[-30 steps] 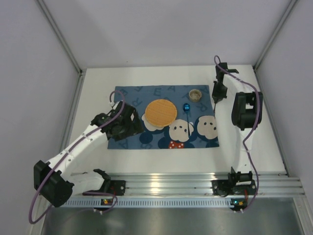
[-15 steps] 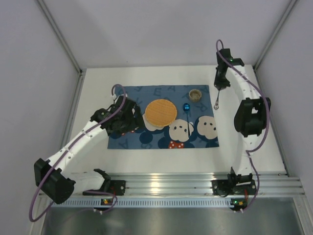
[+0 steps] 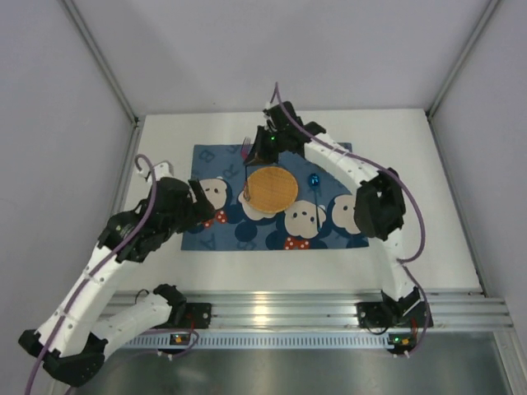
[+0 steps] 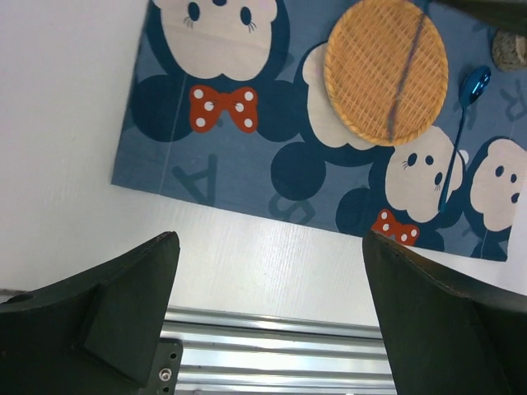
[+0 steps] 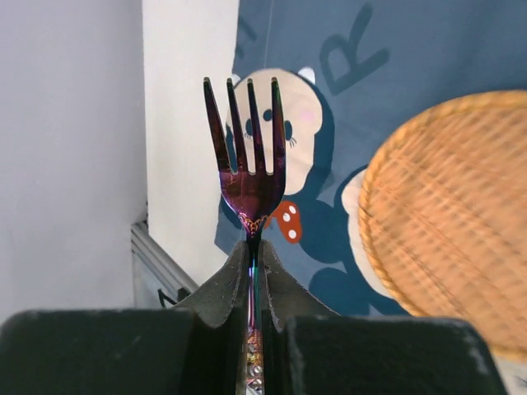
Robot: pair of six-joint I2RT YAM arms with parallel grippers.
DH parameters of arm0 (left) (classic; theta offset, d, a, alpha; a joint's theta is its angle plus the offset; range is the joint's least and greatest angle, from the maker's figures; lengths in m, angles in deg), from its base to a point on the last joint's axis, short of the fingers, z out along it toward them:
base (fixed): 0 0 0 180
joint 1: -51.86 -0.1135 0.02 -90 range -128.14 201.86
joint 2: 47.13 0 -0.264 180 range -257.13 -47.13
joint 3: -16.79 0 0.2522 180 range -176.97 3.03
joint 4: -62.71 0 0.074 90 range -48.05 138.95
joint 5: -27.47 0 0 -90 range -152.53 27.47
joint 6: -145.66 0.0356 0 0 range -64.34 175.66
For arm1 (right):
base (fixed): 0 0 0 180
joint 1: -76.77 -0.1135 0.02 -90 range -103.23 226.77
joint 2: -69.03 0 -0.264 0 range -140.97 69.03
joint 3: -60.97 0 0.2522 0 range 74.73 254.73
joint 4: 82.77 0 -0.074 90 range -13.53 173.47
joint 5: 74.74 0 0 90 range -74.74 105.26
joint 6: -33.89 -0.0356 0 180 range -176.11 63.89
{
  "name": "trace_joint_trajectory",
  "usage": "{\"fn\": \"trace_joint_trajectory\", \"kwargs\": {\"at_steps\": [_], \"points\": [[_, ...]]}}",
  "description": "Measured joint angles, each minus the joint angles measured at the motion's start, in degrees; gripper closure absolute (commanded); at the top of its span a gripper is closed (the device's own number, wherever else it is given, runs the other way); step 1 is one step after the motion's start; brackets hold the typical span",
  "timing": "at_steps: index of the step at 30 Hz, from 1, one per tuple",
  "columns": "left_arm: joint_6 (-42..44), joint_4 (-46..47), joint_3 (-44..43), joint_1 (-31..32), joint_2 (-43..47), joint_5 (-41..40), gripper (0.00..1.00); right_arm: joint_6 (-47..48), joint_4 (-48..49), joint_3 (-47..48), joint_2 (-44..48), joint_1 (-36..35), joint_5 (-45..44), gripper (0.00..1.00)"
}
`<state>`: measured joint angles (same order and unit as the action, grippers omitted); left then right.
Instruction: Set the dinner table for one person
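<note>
The fork's teeth (image 3: 246, 146) point toward the back edge and the mat (image 3: 228, 186) beside the plate is clear, so the robot's right gripper should go on lowering the fork there until it lies flat.
My right gripper (image 3: 258, 151) (image 5: 254, 247) is shut on the handle of an iridescent purple fork (image 5: 249, 193). It holds the fork (image 3: 245, 173) in the air over the back left part of the blue mouse-print placemat (image 3: 288, 239), beside the round woven plate (image 3: 272, 188) (image 4: 387, 70). A blue spoon (image 3: 314, 181) (image 4: 461, 123) lies on the mat right of the plate. My left gripper (image 3: 200, 200) (image 4: 268, 247) is open and empty, raised above the mat's left edge. The white dinner table (image 3: 412, 164) lies under everything.
A small cup (image 4: 510, 49) stands on the mat's back right part; in the top view my right arm covers it. Metal rails (image 3: 329, 309) run along the near table edge. Grey walls close in the left, back and right.
My right arm swung from the table's far right to the left across the mat, carrying the fork. My left arm lifted and pulled back to the left.
</note>
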<state>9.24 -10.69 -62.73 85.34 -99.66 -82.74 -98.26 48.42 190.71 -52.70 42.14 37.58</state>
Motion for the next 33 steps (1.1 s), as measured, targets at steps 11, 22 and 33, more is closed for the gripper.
{"fn": "trace_joint_trajectory", "kwargs": {"at_steps": [11, 22, 33], "points": [[-7.45, -13.18, -0.15, 0.0, 15.65, -3.89, 0.02, -10.43, 4.7, 5.01, -17.03, -5.25, 1.62, 1.0], [-10.91, -17.2, -2.82, 0.0, 22.93, -5.55, 0.02, -12.52, 6.73, 7.19, -20.5, -8.57, -0.13, 1.0], [-10.91, -17.42, -3.89, 0.0, 22.95, -5.7, 0.02, -13.0, 6.88, 10.16, -25.42, -8.48, -1.03, 0.64]]}}
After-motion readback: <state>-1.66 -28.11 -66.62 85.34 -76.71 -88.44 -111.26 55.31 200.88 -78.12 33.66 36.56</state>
